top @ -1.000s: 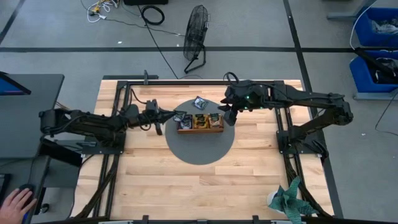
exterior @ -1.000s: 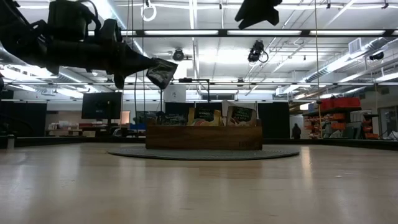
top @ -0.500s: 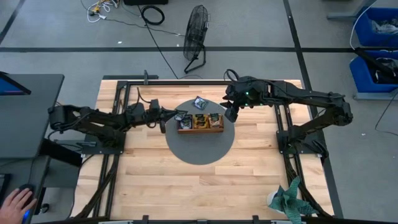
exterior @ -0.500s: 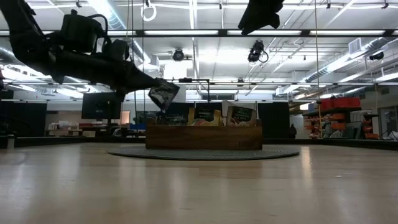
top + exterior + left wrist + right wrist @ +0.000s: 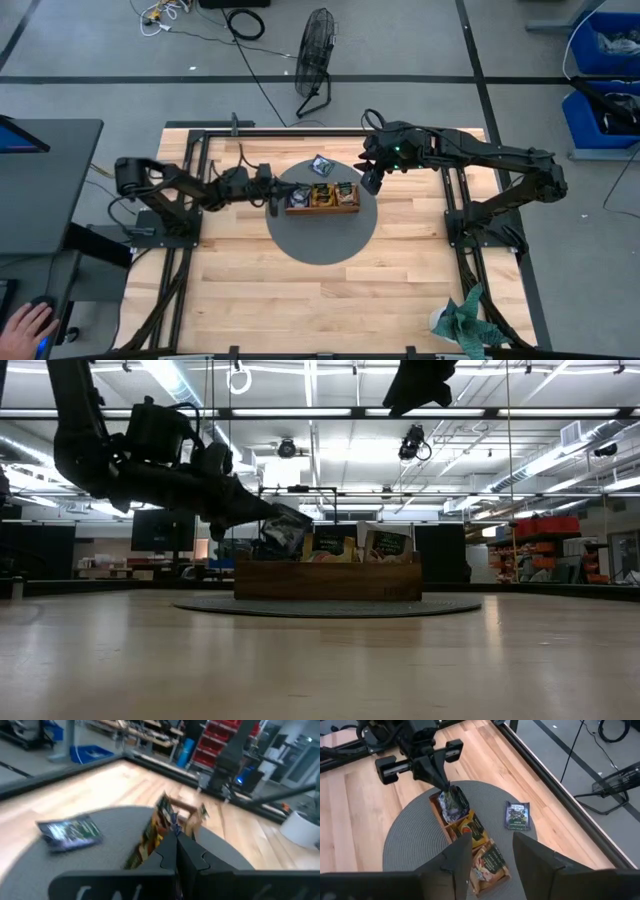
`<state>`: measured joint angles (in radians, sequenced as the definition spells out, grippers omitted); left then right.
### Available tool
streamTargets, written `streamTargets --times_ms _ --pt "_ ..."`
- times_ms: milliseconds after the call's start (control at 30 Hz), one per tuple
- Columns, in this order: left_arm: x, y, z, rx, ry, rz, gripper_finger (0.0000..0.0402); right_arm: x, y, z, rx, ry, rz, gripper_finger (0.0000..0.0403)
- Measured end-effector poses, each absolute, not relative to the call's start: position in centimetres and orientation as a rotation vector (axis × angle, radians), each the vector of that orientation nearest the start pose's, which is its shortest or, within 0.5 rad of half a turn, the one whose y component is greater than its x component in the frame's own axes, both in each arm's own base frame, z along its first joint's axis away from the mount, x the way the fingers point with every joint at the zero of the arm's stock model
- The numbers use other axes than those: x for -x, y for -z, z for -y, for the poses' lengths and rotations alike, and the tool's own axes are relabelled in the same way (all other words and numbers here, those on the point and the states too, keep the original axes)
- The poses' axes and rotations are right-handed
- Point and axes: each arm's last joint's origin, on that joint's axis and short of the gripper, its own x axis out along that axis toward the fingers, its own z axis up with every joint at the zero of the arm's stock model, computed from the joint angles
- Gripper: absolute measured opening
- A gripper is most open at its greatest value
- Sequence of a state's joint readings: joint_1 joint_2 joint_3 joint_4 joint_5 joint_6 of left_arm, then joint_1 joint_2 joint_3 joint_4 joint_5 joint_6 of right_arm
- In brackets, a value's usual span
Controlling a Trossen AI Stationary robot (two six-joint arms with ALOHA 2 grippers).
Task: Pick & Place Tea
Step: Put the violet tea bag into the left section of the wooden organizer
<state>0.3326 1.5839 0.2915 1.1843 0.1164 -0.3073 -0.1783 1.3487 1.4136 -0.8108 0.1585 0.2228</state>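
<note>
Next, I open my left gripper, raise it and bring it down steeply from above to settle the dark sachet point(image 5: 288, 532) in, because the sachet tilts high over the tray's end compartment point(image 5: 299, 199).
A brown wooden tray point(image 5: 322, 198) stands on a round grey mat point(image 5: 320, 240) at the table's middle. Upright tea sachets fill its middle point(image 5: 472, 830) and right point(image 5: 490, 860) compartments. A blue sachet point(image 5: 320, 165) lies flat on the mat behind the tray. My left gripper point(image 5: 275, 190) reaches in from the table's left, shut on a dark sachet point(image 5: 285, 530) over the tray's left end. My right gripper point(image 5: 372, 180) hangs open above the tray's right end, holding nothing. My left gripper pinches the dark sachet by its upper edge point(image 5: 446, 792) between its two fingertips. The fingers come nearly level from the table's left, tipped a little down. The sachet hangs tilted beyond them, its lower end point(image 5: 275, 548) at the rim of the tray's left compartment. Whether it touches the tray, I cannot tell.
A black floor fan point(image 5: 315, 60) stands beyond the table's far edge. A white pot with a green plant point(image 5: 460, 320) sits at the near right corner. A person's hand point(image 5: 25, 325) rests on a desk off the table's left. Bare wood lies in front of the mat.
My left gripper has carried the dark sachet toward the table's right edge and down, from well above and left of the tray to the rim of its left compartment. It has stayed shut on the sachet.
</note>
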Motion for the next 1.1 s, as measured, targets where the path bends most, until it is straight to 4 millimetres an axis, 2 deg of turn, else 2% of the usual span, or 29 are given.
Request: streamTargets --times_ms 567,667,967,1100 --pt "-23.3 -12.2 -7.8 0.378 -0.285 -0.186 0.0010 -26.8 -37.1 5.4 -0.215 0.414 -0.707 0.0151" --pt "-23.2 -12.1 -7.7 0.382 -0.289 -0.205 0.0042 -26.8 -37.1 5.5 -0.217 0.419 -0.707 0.0151" --pt "-23.2 -12.6 -7.8 0.439 -0.275 -0.170 0.0183 -26.7 -37.1 5.7 -0.212 0.422 -0.708 0.0151" --pt "-22.9 -13.5 -8.2 0.430 -0.287 -0.122 0.0211 -26.7 -37.1 5.6 -0.211 0.422 -0.719 0.0151"
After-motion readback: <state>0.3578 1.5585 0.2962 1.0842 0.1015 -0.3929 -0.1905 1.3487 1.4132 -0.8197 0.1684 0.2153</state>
